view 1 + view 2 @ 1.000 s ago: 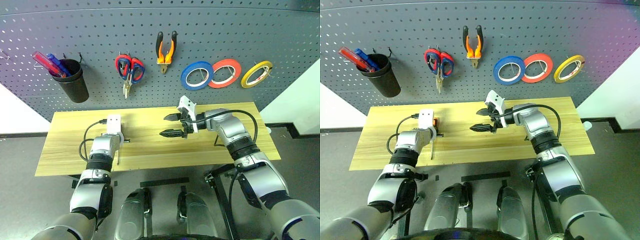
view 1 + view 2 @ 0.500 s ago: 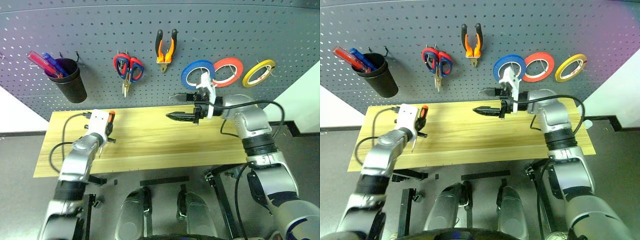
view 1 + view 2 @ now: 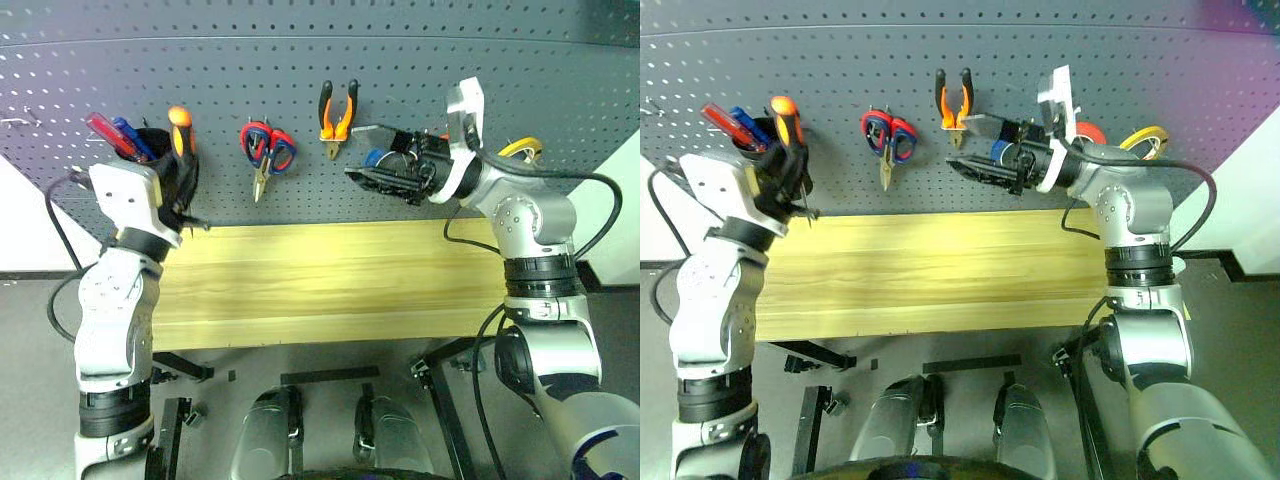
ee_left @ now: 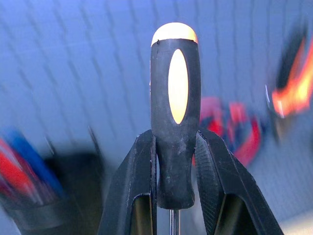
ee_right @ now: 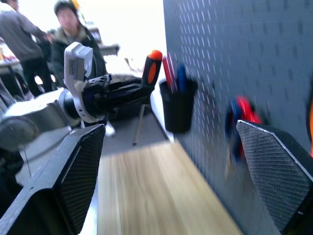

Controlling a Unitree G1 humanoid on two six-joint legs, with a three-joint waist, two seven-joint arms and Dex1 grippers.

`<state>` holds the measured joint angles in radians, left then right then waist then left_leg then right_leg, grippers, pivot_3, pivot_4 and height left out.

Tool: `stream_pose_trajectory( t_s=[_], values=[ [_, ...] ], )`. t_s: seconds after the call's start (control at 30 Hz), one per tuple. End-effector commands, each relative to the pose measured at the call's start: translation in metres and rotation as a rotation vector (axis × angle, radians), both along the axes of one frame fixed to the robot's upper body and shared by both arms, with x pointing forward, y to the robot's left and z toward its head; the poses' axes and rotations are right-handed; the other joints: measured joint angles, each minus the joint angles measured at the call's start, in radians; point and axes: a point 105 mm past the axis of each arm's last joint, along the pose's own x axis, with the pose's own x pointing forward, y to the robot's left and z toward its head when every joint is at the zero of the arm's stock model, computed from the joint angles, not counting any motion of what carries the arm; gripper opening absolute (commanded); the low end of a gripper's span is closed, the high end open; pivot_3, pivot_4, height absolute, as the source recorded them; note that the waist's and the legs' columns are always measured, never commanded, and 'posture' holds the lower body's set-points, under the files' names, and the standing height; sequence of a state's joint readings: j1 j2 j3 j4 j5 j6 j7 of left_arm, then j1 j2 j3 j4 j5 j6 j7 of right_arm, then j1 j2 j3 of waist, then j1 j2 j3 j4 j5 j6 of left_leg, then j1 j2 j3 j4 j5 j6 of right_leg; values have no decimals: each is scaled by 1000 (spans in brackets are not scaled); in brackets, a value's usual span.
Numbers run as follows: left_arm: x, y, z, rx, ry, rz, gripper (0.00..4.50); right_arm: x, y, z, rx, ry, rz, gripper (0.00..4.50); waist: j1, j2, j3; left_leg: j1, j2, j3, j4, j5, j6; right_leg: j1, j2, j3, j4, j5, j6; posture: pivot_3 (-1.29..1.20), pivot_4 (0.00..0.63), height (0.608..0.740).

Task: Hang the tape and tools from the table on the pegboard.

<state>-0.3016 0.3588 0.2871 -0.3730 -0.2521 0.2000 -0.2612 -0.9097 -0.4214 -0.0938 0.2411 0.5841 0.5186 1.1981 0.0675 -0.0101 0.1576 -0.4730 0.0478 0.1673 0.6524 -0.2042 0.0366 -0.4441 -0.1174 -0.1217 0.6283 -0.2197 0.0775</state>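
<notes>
The screwdriver's handle [image 3: 181, 131] is at the same height as the black cup's rim and the screwdriver's stem hangs lower, so the robot's left gripper should lift the screwdriver high before lowering it into the cup [image 3: 153, 140].
My left gripper [image 3: 178, 168] is shut on the slim screwdriver [image 3: 179, 122]. Its orange-and-black handle [image 4: 175, 98] points up in front of the pegboard [image 3: 250, 60], right beside the black cup [image 3: 148, 150]. My right gripper [image 3: 366, 153] stands open and empty, pointing left, close to the pegboard. It covers most of the blue tape [image 3: 1000, 152]. The orange-and-black pliers [image 3: 336, 108] hang on the pegboard just left of it. The table [image 3: 330, 280] lies bare below both arms.
Red-handled scissors [image 3: 266, 150] hang between the cup and the pliers. Red and blue sticks [image 3: 118, 133] stand in the cup. A red tape [image 3: 1092, 132] and a yellow tape [image 3: 522, 148] hang right of my right gripper. Two people [image 5: 63, 29] stand far off.
My left arm has lifted the screwdriver from table height up to the cup, turning its handle upward. The right gripper has risen, still open, in front of the blue tape.
</notes>
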Motion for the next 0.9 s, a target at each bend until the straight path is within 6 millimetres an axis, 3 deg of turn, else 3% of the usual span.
stream_pose_trajectory(
  t_s=[0.03,0.27,0.47,0.7,0.9],
  values=[
    [-4,15,26,1,-109,79,712,-4,-2,21,35,-69,8,4500,3,-1,-9,1,0,0,0,0,0,1,0,0,0,0,0,238,29,740],
    [-2,27,81,-19,-307,111,712,-4,0,23,25,-91,3,4500,23,-6,-29,1,0,0,0,-1,-2,2,0,0,0,0,0,230,15,740],
    [11,35,109,-62,-413,111,712,-1,3,25,36,-100,-11,4500,27,-6,-41,2,0,0,0,-1,-3,2,0,0,0,0,0,198,7,740],
    [47,37,101,-135,-386,104,712,2,9,20,36,-90,-16,4500,22,-7,-52,11,0,0,-2,-1,-3,11,1,-1,-1,0,0,166,3,740],
    [66,39,81,-124,-303,128,712,2,5,19,22,-98,-45,4500,20,-7,-52,11,0,0,-1,-1,-3,11,1,0,-1,0,0,142,7,740]
  ],
)
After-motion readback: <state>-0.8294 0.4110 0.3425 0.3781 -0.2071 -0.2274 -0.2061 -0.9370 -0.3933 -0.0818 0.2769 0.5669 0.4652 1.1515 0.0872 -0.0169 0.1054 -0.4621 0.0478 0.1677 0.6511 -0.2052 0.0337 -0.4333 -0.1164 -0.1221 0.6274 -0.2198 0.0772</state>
